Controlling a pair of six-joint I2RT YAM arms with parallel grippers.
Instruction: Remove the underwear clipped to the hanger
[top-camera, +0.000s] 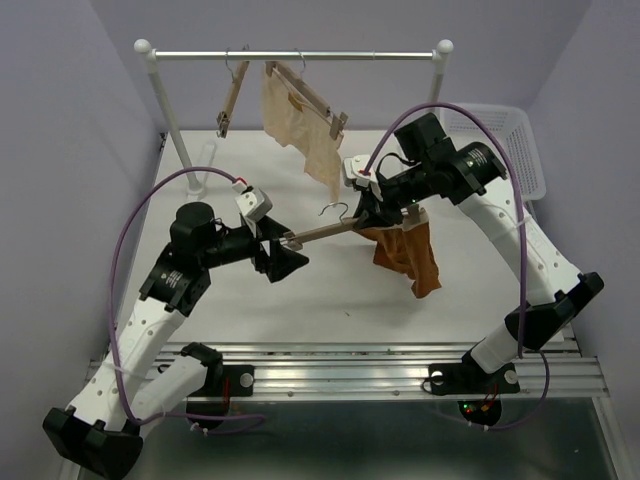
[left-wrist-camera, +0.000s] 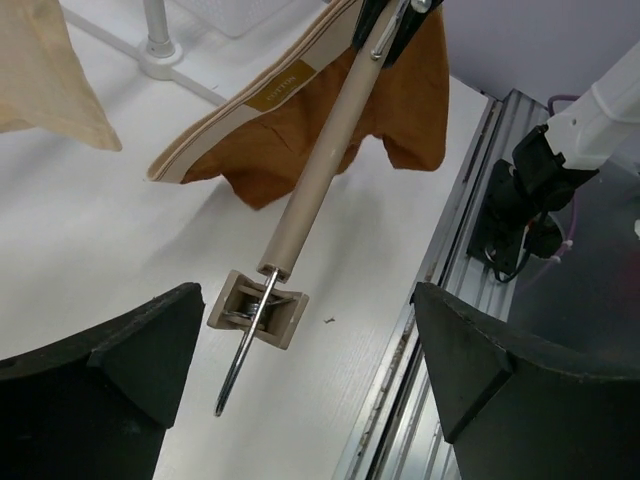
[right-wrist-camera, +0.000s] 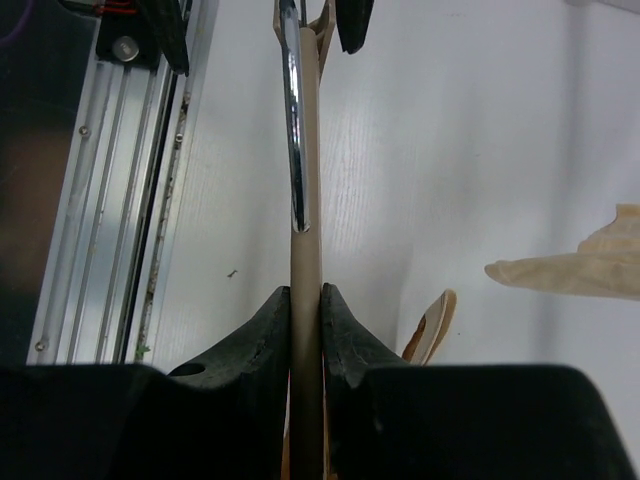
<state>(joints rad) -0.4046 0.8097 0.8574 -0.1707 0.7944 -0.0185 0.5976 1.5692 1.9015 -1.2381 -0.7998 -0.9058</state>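
I should back my left gripper off and take the hanger's bar (top-camera: 328, 231) with it to free my right gripper, as the near clip (left-wrist-camera: 258, 310) is empty and the underwear hangs at the far end of the hanger.
My right gripper (top-camera: 372, 213) is shut on the beige bar of a hanger (top-camera: 325, 233) and holds it above the table; the grip shows in the right wrist view (right-wrist-camera: 306, 300). The rust-orange underwear (top-camera: 405, 255) hangs from the hanger's far end, under that gripper. In the left wrist view the orange underwear (left-wrist-camera: 330, 120) droops by the bar (left-wrist-camera: 320, 160), and the near end clip (left-wrist-camera: 255, 308) holds no cloth. My left gripper (left-wrist-camera: 305, 370) is open with that clip between its fingers (left-wrist-camera: 110, 375), not touching. The beige underwear (top-camera: 295, 120) hangs clipped on a second hanger on the rack rod.
The white rack (top-camera: 295, 56) stands across the back with an empty hanger (top-camera: 228, 100) at its left. A white basket (top-camera: 500, 140) sits at the back right. The aluminium rail (top-camera: 350, 365) runs along the table's near edge.
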